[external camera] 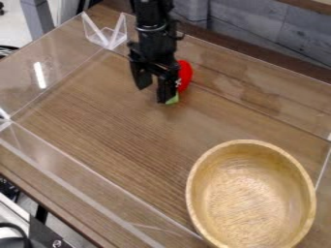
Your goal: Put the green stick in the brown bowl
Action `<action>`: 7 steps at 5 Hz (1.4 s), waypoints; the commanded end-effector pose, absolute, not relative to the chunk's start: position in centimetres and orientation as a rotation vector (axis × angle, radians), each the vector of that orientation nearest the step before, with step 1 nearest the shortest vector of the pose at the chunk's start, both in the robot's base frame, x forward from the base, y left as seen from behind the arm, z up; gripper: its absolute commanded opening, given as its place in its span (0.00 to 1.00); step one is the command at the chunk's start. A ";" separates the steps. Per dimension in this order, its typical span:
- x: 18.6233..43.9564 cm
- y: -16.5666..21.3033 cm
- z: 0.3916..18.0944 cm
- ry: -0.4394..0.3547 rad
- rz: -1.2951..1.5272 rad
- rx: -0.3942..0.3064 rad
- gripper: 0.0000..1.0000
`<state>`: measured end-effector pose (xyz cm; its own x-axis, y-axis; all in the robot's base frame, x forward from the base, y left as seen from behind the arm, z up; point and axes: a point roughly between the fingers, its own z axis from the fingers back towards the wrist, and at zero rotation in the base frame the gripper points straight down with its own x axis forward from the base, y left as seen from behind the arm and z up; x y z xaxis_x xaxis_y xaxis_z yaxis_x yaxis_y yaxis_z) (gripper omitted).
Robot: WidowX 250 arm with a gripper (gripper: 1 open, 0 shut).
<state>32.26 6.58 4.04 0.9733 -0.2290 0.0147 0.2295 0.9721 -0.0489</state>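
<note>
Next, I open my gripper, shift it towards the red toy (185, 74) and close it there, since the green stick's near end (172, 99) lies at the edge of my fingertips.
A small red and green toy (168, 97) lies on the wooden table at the back centre. Only the stick's near end shows, just under the right finger of my gripper (153, 79). The black gripper hangs straight down over this spot. Its jaws stand open, and I see nothing clamped between them. The brown bowl (195, 190) is wide, shallow, light tan wood. It sits empty at the front right, well away from the gripper.
Clear acrylic walls (52, 165) fence the wooden table top on the left, front and back. A small clear folded piece (104, 34) stands at the back left. Bare wood lies between the gripper and the bowl.
</note>
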 end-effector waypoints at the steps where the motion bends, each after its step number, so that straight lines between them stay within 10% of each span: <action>1: 32.9 6.3 4.7 -0.061 -0.203 -0.029 0.00; 3: 32.0 5.6 4.0 -0.074 -0.133 -0.049 0.00; 4: 32.6 4.8 4.6 -0.087 -0.084 -0.069 1.00; 5: 33.4 4.3 5.6 -0.110 -0.042 -0.087 1.00; 6: 34.0 5.1 5.5 -0.111 -0.041 -0.085 0.00; 7: 34.6 5.9 5.3 -0.109 -0.037 -0.081 0.00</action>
